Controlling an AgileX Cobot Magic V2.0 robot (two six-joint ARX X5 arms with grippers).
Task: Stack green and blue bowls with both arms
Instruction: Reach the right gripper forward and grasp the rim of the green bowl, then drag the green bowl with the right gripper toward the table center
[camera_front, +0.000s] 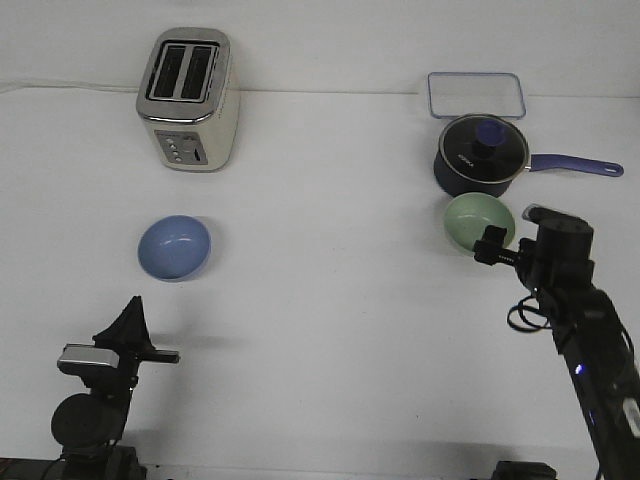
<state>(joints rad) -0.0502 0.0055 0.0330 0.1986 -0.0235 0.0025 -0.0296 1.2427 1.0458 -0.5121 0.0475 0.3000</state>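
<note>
My gripper is to stack the blue bowl inside the green bowl (478, 221). The green bowl's rim looks as wide as the blue bowl's (174, 248), so I expect the green bowl to be hidden then.
The periwinkle blue bowl (174, 247) sits upright and empty on the white table at the left, in front of the toaster. The sage green bowl (477, 220) sits upright at the right, just in front of the saucepan. My right gripper (496, 246) is at the green bowl's near right rim; its fingers are open, not yet closed on the rim. My left gripper (131, 318) points upward near the front left, well short of the blue bowl, with its fingers together and empty.
A cream toaster (188, 98) stands at the back left. A dark navy saucepan (482, 155) with a glass lid and a long handle pointing right stands behind the green bowl. A clear rectangular container (476, 95) lies behind the pan.
</note>
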